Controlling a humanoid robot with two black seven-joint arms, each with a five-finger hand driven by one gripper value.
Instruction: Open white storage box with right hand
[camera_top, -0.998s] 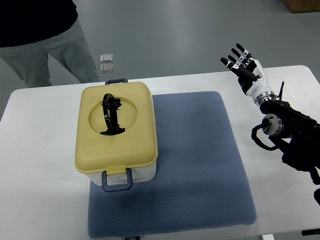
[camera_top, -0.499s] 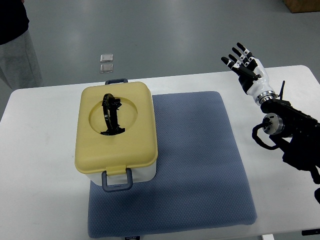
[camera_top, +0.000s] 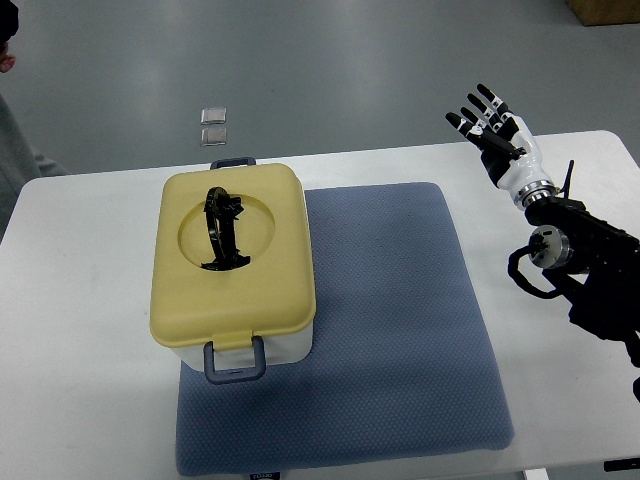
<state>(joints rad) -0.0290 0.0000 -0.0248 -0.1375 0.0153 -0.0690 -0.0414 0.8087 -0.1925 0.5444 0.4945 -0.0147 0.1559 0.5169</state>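
The yellow lid (camera_top: 275, 285) will come off in one piece with the grey-blue latches (camera_top: 235, 362) when I lift the black handle, because the latches stick out from both ends.
The white storage box (camera_top: 285, 345) stands on the left part of a blue mat (camera_top: 400, 330), its yellow lid (camera_top: 232, 255) down. A black handle (camera_top: 222, 230) lies in the lid's round recess. Grey-blue latches sit at the near end (camera_top: 236, 362) and the far end (camera_top: 232, 161); the near one hangs down over the box front. My right hand (camera_top: 492, 130) hovers over the table's far right corner, well to the right of the box, fingers spread and holding nothing. Its black arm (camera_top: 585, 270) comes in from the right edge.
The white table (camera_top: 70, 380) carries the mat and the box. A person stands at the far left edge, only a sleeve, a hand and a grey trouser leg showing. Two small clear squares (camera_top: 213, 125) lie on the floor beyond the table.
The person behind the table has walked off to the left and is almost out of frame. My right hand has drifted slightly right; the box is unchanged.
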